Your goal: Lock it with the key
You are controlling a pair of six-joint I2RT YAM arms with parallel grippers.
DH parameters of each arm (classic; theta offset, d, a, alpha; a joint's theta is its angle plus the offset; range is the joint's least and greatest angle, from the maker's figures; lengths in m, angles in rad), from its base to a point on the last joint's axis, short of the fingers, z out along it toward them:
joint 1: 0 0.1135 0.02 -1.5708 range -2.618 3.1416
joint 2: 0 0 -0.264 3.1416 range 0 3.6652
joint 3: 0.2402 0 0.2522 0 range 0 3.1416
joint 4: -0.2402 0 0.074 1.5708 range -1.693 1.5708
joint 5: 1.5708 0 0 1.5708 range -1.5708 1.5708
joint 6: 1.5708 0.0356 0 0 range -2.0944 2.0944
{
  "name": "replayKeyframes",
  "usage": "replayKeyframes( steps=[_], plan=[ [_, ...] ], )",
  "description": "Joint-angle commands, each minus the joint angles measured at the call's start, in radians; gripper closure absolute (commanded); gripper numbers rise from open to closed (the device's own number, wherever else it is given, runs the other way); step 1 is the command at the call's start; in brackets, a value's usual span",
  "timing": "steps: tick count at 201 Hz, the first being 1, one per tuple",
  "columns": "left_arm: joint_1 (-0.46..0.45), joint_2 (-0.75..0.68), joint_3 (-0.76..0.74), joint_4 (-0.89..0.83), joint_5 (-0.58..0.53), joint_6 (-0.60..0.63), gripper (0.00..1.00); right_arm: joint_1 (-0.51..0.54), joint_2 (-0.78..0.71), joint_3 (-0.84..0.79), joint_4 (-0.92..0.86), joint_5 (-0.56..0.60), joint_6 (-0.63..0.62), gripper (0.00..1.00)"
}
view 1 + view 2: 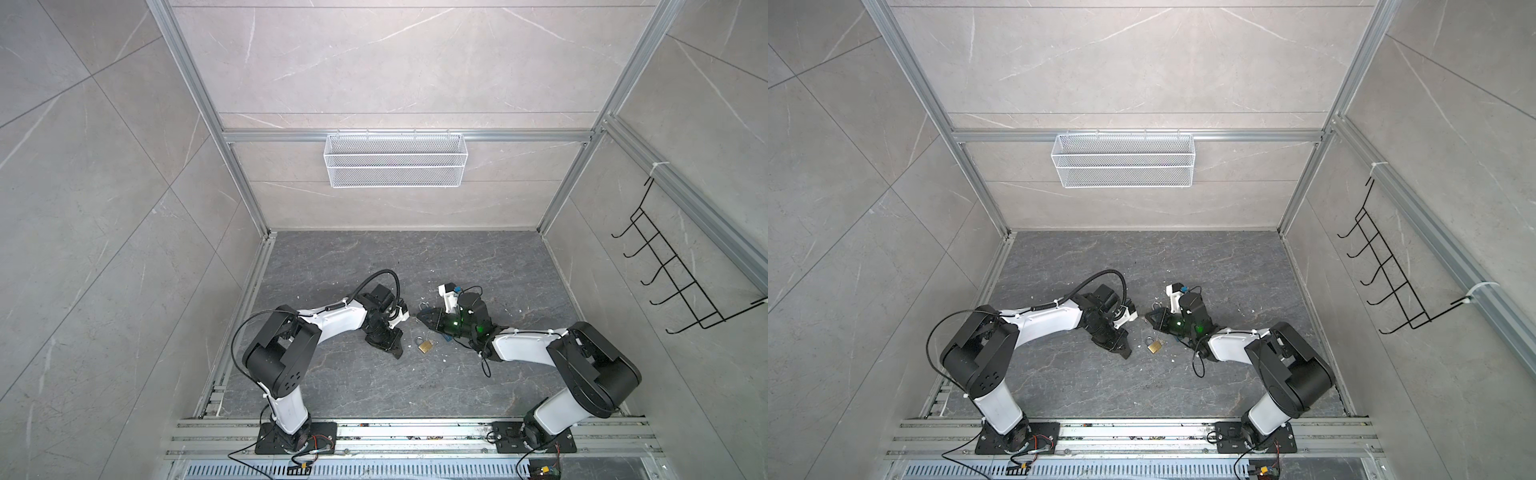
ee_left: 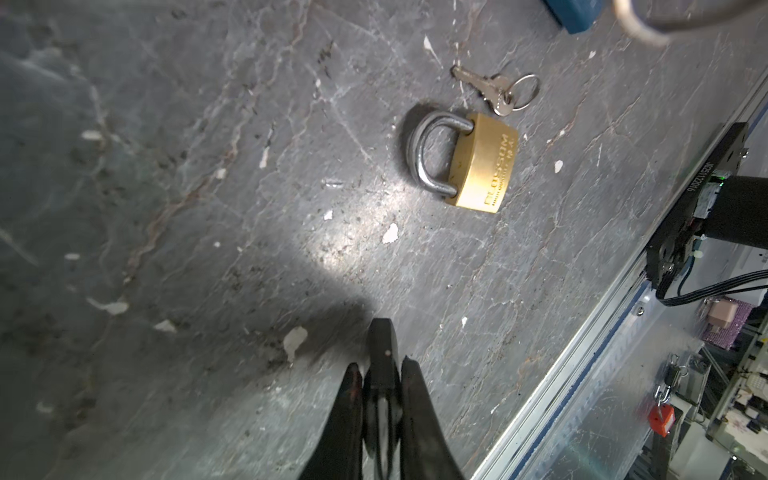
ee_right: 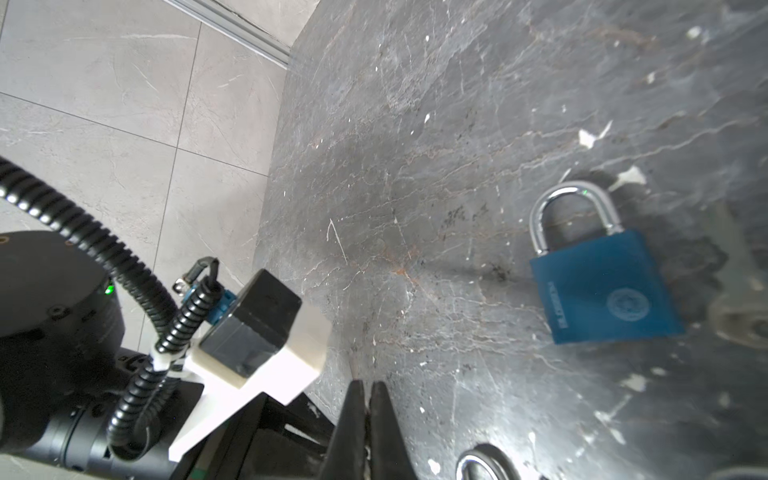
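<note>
The dark piece (image 2: pixel 382 342) is low and clear of the brass padlock, so the robot's left gripper should go on over the open floor (image 2: pixel 270 280) and let go of the dark piece there.
A brass padlock (image 2: pixel 478 166) (image 1: pixel 424 346) lies flat on the dark stone floor between the arms, with both shackle legs in its body. A small silver key (image 2: pixel 484 89) on a ring lies just beyond it, untouched. My left gripper (image 2: pixel 381 363) (image 1: pixel 398 354) hovers a short way left of the brass padlock, its fingers pressed on a dark narrow piece that I cannot identify. My right gripper (image 3: pixel 368 384) (image 1: pixel 419 316) is shut with nothing in it. A blue padlock (image 3: pixel 602 286) with a chrome shackle (image 1: pixel 424 307) lies on the floor beside it.
A second steel shackle (image 3: pixel 482 461) and a blue body (image 1: pixel 448 338) show under the right arm. White flecks dot the floor. A white wire basket (image 1: pixel 395 166) hangs on the back wall and a black hook rack (image 1: pixel 673 266) on the right wall. An aluminium rail (image 1: pixel 415 432) runs along the front.
</note>
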Motion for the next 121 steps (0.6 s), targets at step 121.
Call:
replayKeyframes(
  steps=[121],
  plan=[
    [0.019,0.181,0.242,-0.177,-0.033,0.193,0.78,0.06,0.159,-0.029,0.21,0.051,0.075,1.0]
  ],
)
